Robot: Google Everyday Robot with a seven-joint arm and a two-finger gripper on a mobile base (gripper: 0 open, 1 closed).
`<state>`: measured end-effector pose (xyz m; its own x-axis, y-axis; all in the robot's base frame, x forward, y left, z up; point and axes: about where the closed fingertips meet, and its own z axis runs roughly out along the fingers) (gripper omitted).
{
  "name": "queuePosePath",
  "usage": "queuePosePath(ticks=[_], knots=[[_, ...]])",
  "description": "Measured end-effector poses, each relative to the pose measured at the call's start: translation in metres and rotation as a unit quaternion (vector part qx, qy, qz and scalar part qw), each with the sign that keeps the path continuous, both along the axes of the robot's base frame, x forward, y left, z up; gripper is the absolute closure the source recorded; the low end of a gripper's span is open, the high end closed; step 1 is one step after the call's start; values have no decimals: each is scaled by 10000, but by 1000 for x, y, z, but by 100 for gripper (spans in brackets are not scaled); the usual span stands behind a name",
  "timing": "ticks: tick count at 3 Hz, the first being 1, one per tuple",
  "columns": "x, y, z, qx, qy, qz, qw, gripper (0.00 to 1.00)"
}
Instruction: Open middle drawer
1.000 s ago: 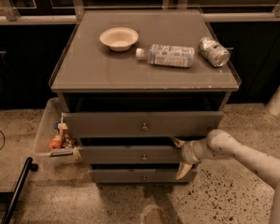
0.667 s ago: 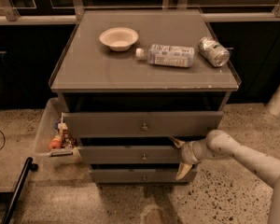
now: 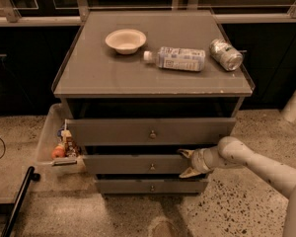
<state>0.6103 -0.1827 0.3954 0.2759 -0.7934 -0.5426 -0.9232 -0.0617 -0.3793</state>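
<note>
The robot's open fingers reach across the front of the middle drawer (image 3: 174, 165), so the gripper should hook the front's upper edge (image 3: 185, 155) and pull the drawer open from there.
The middle drawer (image 3: 133, 165) is a shallow grey front with a small round knob (image 3: 152, 166) at its centre, below the taller top drawer (image 3: 113, 131). My gripper (image 3: 186, 163) is at the right end of the middle drawer's front, reaching in from the right on a white arm (image 3: 256, 164). It is open, one fingertip (image 3: 183, 153) at the front's upper edge and the other at its lower edge. The middle drawer front stands a little forward of the bottom drawer (image 3: 133, 186).
The top drawer sticks out over the middle one. On the cabinet top (image 3: 89, 78) are a white bowl (image 3: 125, 40), a lying bottle (image 3: 177, 59) and a lying can (image 3: 225, 54). A clear bin (image 3: 52, 142) with small items sits on the floor at left, next to a black bar (image 3: 18, 199).
</note>
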Motion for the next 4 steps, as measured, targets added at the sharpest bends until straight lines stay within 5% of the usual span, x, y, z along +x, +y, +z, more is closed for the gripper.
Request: queuePosePath(ticks=[1,2,3,4], knots=[[-7,3,-2,22,126,31,9999,66],[-6,3,2,22,126,31,9999,63],[-6,3,3,23,126,31,9999,40],[-4,3,5,26,128,28,9999,31]])
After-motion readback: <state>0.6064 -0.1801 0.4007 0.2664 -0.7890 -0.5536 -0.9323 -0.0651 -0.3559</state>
